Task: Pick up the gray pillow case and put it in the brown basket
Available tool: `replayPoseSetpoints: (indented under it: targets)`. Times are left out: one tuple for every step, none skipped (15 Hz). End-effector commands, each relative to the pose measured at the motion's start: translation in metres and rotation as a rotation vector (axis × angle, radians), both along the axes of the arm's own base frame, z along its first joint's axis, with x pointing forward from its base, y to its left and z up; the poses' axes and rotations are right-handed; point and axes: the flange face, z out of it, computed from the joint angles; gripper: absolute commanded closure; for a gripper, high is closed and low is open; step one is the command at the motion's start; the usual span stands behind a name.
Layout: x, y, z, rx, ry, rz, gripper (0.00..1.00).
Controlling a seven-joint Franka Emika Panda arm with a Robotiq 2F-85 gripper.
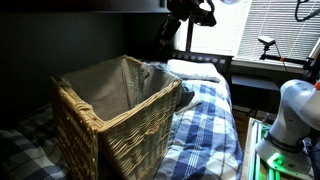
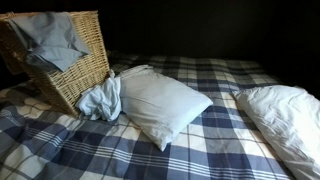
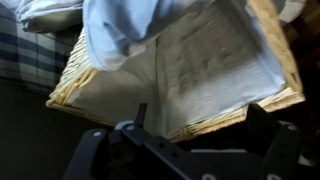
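The gray pillow case is hanging over the basket's rim (image 2: 48,16) and down the outside of the basket, so I need to move my gripper past the basket's rim, grab the pillow case's hanging part (image 2: 61,51) and lift it over.
The brown wicker basket (image 1: 110,115) stands tilted on the plaid bed and also shows in an exterior view (image 2: 75,75). A gray pillow case (image 2: 50,35) hangs over the basket's rim. In the wrist view it is a pale cloth (image 3: 130,30) draped over the far rim of the basket (image 3: 270,50). My gripper (image 3: 200,125) is open and empty, above the basket's near rim. It shows high over the basket's far side in an exterior view (image 1: 170,35). It is out of frame in the exterior view that shows the draped cloth.
A second pale blue cloth (image 2: 100,100) lies crumpled on the bed against the basket. A white pillow (image 2: 165,105) lies beside it and another (image 2: 285,110) farther off. A pillow (image 1: 195,68) lies at the headboard. A window with blinds (image 1: 280,25) is behind.
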Motion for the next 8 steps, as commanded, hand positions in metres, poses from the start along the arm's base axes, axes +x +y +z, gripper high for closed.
replayPoseSetpoints:
  targets:
    - [-0.034, -0.013, 0.026, 0.049, 0.149, 0.028, 0.00]
    - [-0.039, -0.025, 0.029, 0.086, 0.181, 0.035, 0.00]
    - [-0.042, -0.042, 0.028, 0.110, 0.182, 0.054, 0.00]
    - [-0.043, -0.060, 0.023, 0.138, 0.173, 0.051, 0.00]
    - [-0.042, -0.077, 0.016, 0.148, 0.166, 0.055, 0.00]
    - [-0.041, -0.094, 0.004, 0.159, 0.152, 0.060, 0.00]
    - [-0.040, -0.110, -0.011, 0.162, 0.139, 0.063, 0.00]
    - [-0.037, -0.124, -0.029, 0.151, 0.125, 0.054, 0.00]
